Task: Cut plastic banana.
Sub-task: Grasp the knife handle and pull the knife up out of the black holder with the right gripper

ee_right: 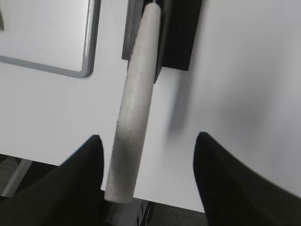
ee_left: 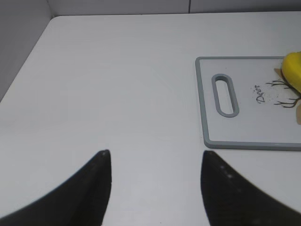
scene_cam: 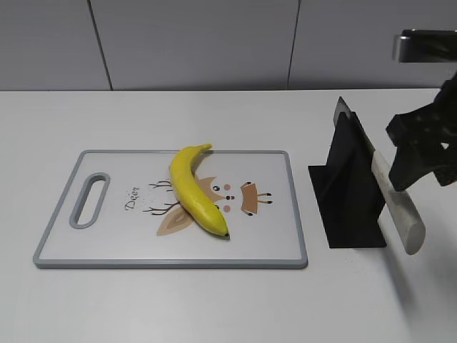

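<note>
The knife's far end (scene_cam: 343, 108) sticks out over the top of the black stand, so when I lift, the knife will come loose and the stand will stay upright.
The yellow plastic banana (scene_cam: 194, 189) lies diagonally on the white cutting board (scene_cam: 107, 246), over its deer print; its edge shows in the left wrist view (ee_left: 292, 70). A knife with a pale grey handle (scene_cam: 400, 206) rests in a black stand (scene_cam: 350, 193). My right gripper (ee_right: 148, 141) is open, its fingers on either side of the knife handle (ee_right: 134, 108), not closed on it. In the exterior view the right gripper (scene_cam: 421, 153) hovers just over the handle. My left gripper (ee_left: 155, 157) is open and empty over bare table, left of the cutting board (ee_left: 207, 108).
The white table's front edge (ee_right: 56, 165) lies in front of the knife handle's end. A grey panelled wall (scene_cam: 214, 43) stands behind the table.
</note>
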`<state>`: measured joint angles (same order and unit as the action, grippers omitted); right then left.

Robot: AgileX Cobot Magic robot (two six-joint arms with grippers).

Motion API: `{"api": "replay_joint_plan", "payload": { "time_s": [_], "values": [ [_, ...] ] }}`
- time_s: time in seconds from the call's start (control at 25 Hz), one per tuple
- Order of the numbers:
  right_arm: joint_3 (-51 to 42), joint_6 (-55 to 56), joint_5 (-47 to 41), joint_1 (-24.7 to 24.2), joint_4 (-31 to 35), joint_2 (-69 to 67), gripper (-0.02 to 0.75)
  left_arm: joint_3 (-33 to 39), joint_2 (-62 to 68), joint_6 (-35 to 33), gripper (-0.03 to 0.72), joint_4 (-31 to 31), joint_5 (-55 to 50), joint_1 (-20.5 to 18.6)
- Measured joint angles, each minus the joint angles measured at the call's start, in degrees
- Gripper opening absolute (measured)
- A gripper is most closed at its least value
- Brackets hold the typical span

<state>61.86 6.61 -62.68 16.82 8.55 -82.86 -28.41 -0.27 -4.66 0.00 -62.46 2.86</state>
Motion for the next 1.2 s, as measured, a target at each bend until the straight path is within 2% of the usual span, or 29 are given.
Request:
{"api": "replay_joint_plan", "payload": {
  "time_s": [0.72,0.8,0.88,1.0,1.04,1.2],
  "values": [
    [0.04,0.56,4.07,0.46,1.70,-12.50,0.463,0.00,0.00,0.00,0.572,0.00,0.00,0.00],
    [0.04,0.56,4.07,0.46,1.74,-12.69,0.428,0.00,0.00,0.00,0.573,0.00,0.00,0.00],
    [0.04,0.69,4.07,0.46,1.91,-12.75,0.358,0.00,0.00,0.00,0.570,0.00,0.00,0.00],
    [0.04,1.19,4.07,0.46,3.63,-12.79,0.199,0.00,0.00,0.00,0.571,0.00,0.00,0.00],
    [0.04,1.88,4.07,0.46,3.52,-12.79,0.176,0.00,0.00,0.00,0.571,0.00,0.00,0.00],
    [0.04,2.45,4.18,0.46,3.52,-12.67,0.176,0.00,0.00,0.00,0.571,0.00,0.00,0.00]
  ]
}}
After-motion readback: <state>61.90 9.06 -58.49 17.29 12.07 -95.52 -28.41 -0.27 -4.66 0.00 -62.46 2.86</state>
